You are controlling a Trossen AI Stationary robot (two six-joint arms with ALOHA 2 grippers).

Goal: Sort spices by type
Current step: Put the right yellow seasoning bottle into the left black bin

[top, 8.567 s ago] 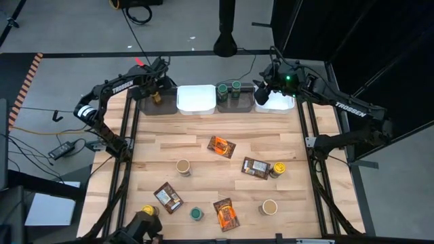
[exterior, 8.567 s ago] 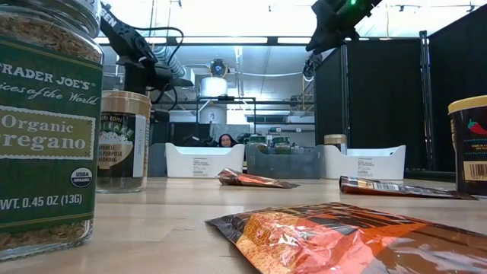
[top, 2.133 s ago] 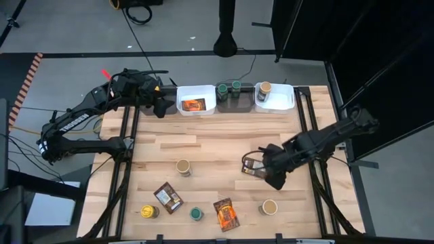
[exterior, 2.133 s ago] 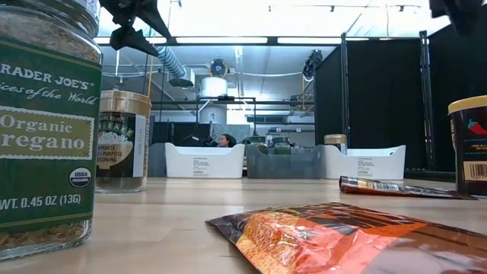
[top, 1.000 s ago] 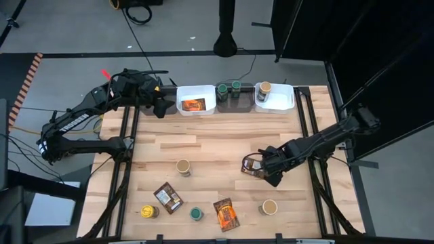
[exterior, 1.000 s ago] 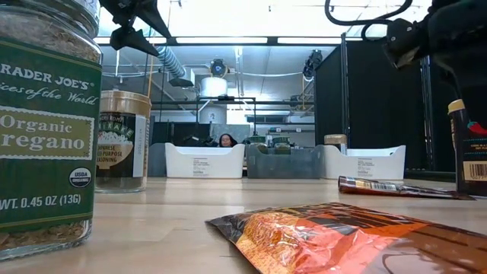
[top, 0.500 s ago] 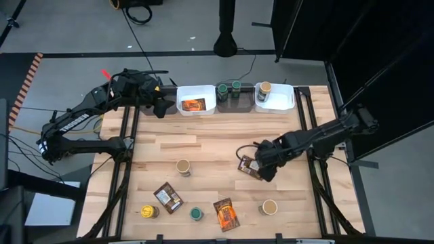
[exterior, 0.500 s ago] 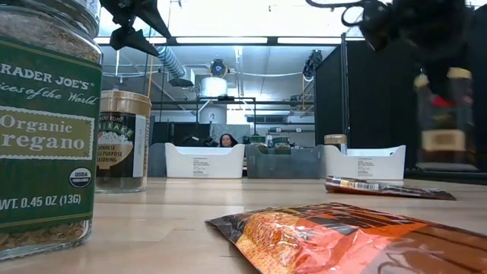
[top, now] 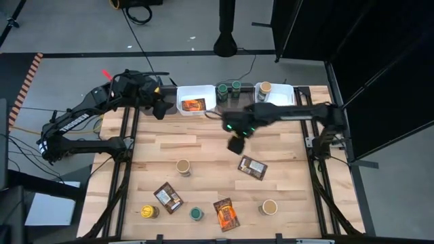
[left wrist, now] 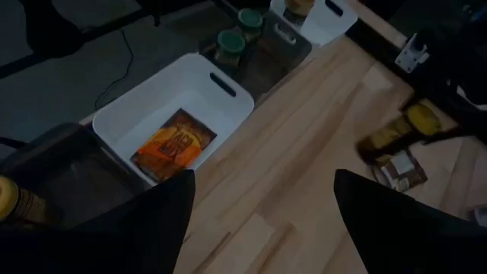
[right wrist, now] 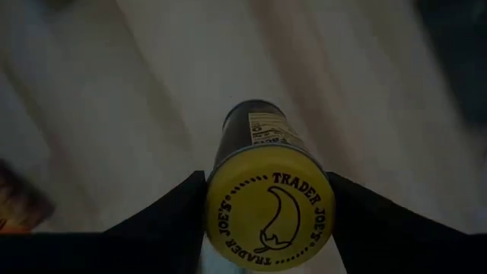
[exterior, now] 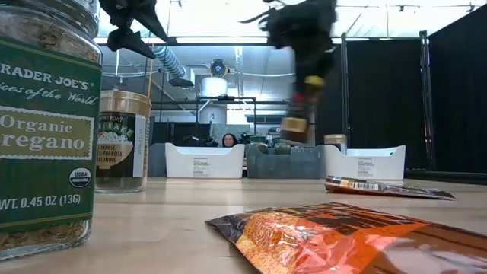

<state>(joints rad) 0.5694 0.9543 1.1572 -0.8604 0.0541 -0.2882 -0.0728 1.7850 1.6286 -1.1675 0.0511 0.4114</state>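
I should take the jar's body (exterior: 296, 126) below its yellow lid with my left gripper and carry it to the dark bin (left wrist: 72, 181) meant for it, because that bin is out of my right gripper's reach.
My right gripper (top: 235, 137) reaches over the middle of the table and is shut on a dark jar with a yellow lid (right wrist: 266, 217). The jar shows blurred in the low view (exterior: 296, 116), well above the table. My left gripper (top: 158, 109) is open and empty, hovering at the far left beside the white bin (top: 196, 99) that holds an orange packet (left wrist: 173, 144). Loose on the table are a brown packet (top: 252, 167), a second brown packet (top: 167, 197), an orange packet (top: 226, 214), two tan-lidded jars (top: 182, 167) (top: 269, 207), a yellow-lidded jar (top: 148, 212) and a green-lidded jar (top: 196, 215). My right gripper pinches the jar at its lid end (right wrist: 228, 221) between its two fingers, one on each side of the yellow lid. The fingers come from above and lie along the jar. The jar hangs below them, lid up and a little tilted, lifted clear of the table.
Along the far edge stand a dark bin (top: 234, 99) with green-lidded jars, a white bin (top: 279, 100) with a tan-lidded jar (top: 265, 88), and a dark bin (left wrist: 68, 190) at the far left with a yellow-lidded jar (left wrist: 11, 199). A person shows beyond the table (exterior: 226, 140).
My right gripper has lifted the yellow-lidded jar from its place beside the brown packet at the table's right and carried it up and toward the far left, over the middle of the table. The left arm has stayed still.
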